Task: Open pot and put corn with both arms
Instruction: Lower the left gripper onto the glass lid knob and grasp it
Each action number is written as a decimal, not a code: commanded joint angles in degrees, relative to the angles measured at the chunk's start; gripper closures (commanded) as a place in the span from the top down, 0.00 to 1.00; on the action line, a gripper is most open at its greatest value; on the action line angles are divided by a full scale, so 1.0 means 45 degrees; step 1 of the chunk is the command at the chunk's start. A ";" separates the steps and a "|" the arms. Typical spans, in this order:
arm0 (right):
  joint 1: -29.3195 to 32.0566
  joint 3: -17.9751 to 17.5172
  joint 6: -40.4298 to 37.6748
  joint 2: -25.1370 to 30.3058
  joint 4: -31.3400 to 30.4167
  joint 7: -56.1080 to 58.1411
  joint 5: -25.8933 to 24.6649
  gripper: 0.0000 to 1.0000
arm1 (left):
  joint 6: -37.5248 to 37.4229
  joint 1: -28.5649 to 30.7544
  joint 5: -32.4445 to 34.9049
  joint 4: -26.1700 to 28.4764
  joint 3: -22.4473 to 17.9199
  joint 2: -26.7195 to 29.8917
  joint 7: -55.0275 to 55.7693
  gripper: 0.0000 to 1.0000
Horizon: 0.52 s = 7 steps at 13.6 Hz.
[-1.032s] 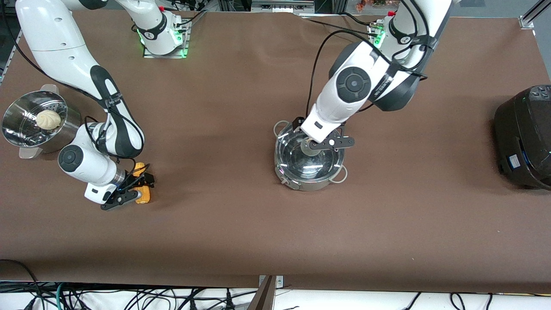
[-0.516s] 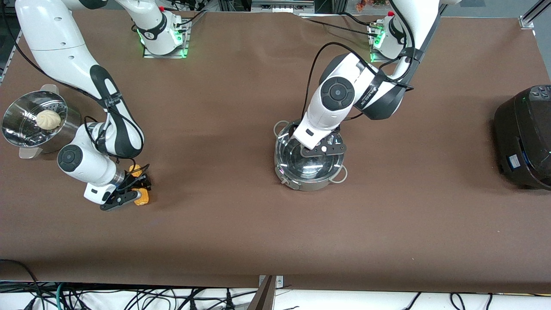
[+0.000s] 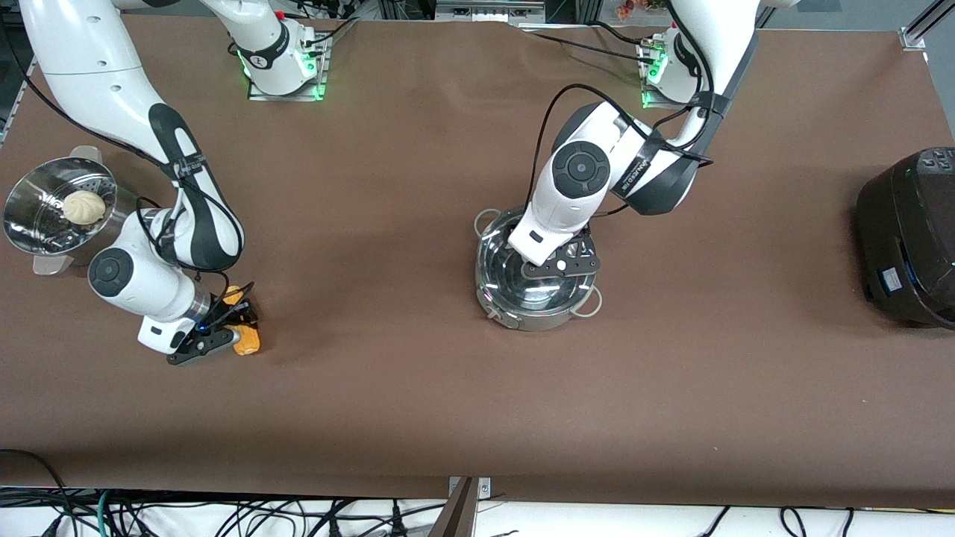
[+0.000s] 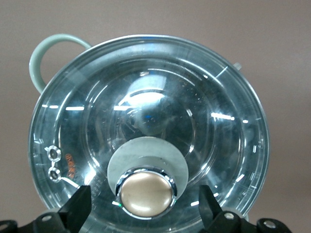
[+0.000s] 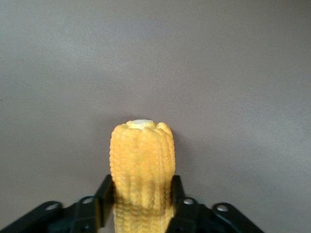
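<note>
My gripper will find an empty pot (image 3: 535, 319) when it lifts the lid, because only shiny steel rings (image 4: 187, 121) show through the glass lid.
The shiny steel pot (image 3: 539, 317) stands mid-table with its glass lid (image 3: 515, 280) on. In the left wrist view the lid (image 4: 146, 107) fills the frame, with its round metal knob (image 4: 146, 193) in the middle. My left gripper (image 3: 556, 262) is over the lid and open (image 4: 144, 200), with one finger on each side of the knob and apart from it. My right gripper (image 3: 233, 328) is shut on the yellow corn (image 3: 247, 340) low at the table, toward the right arm's end. The corn (image 5: 142, 155) sticks out between the fingers (image 5: 106, 194).
A perforated steel steamer basket (image 3: 33, 224) with a white bun (image 3: 83, 206) stands at the right arm's end of the table. A big black rice cooker (image 3: 910, 231) stands at the left arm's end. Brown table mat lies between them.
My left gripper has come down over the lid, bringing its fingers round the knob. My right gripper has closed on the corn and shifted slightly toward the right arm's end with it.
</note>
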<state>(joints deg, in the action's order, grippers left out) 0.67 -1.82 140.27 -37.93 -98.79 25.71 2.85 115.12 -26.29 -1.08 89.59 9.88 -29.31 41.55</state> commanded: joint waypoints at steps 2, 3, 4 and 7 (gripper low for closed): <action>0.0067 -0.0084 -0.0350 0.0265 0.0019 0.0204 0.0264 0.36 | 0.0276 -0.0192 0.0337 -0.0474 -0.0183 -0.0341 0.0199 0.94; 0.0067 -0.0084 -0.0350 0.0285 0.0019 0.0224 0.0264 0.30 | 0.0296 -0.0192 0.0356 -0.0474 -0.0183 -0.0341 0.0199 0.93; 0.0067 -0.0103 -0.0486 0.0304 0.0019 0.0205 0.0264 0.27 | 0.0296 -0.0192 0.0453 -0.0474 -0.0164 -0.0361 0.0199 0.91; 0.0047 -0.0103 -0.1226 0.0829 0.0077 0.0185 0.0245 0.15 | 0.0296 -0.0192 0.0630 -0.0455 -0.0164 -0.0361 0.0199 0.86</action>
<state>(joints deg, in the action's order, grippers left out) 0.65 -1.85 138.21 -36.98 -98.43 25.71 2.87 116.81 -26.29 0.03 89.53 9.71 -29.86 41.56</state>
